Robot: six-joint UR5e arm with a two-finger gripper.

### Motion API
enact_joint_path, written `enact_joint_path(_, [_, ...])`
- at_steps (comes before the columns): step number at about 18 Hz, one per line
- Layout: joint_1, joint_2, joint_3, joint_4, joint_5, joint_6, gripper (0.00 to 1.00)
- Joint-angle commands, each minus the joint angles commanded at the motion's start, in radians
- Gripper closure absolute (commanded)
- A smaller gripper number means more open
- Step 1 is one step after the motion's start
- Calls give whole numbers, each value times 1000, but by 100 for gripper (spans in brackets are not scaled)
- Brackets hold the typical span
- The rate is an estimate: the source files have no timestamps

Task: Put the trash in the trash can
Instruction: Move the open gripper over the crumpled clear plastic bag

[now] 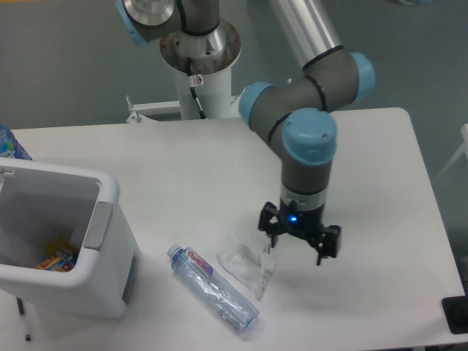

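Observation:
The whitish see-through wrapper (250, 259) should hang down long and limp when I lift it by its top corner, because its thin, creased sheet (235, 262) lies loosely spread.
A thin whitish see-through wrapper (244, 261) lies crumpled on the white table near the front. Left of it a clear plastic bottle (212, 287) with a blue cap and red-and-blue label lies on its side, cap toward the bin. The trash can (66, 241), a white boxy bin with grey side panels, stands at the front left and holds a colourful item inside. My gripper (295, 244) hangs open with nothing between its fingers, just right of the wrapper's right edge and slightly above the table.
The arm's white base column (199, 66) rises at the back centre. A blue-patterned object (10, 143) peeks in at the left edge behind the bin. A dark object (457, 314) sits at the table's front right corner.

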Motion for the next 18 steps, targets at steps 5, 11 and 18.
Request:
enact_joint_path(5, [-8, 45, -86, 21, 2, -41, 0])
enact_joint_path(11, [-26, 71, -189, 25, 8, -49, 0])
enact_joint_path(18, [-106, 0, -186, 107, 122, -150, 0])
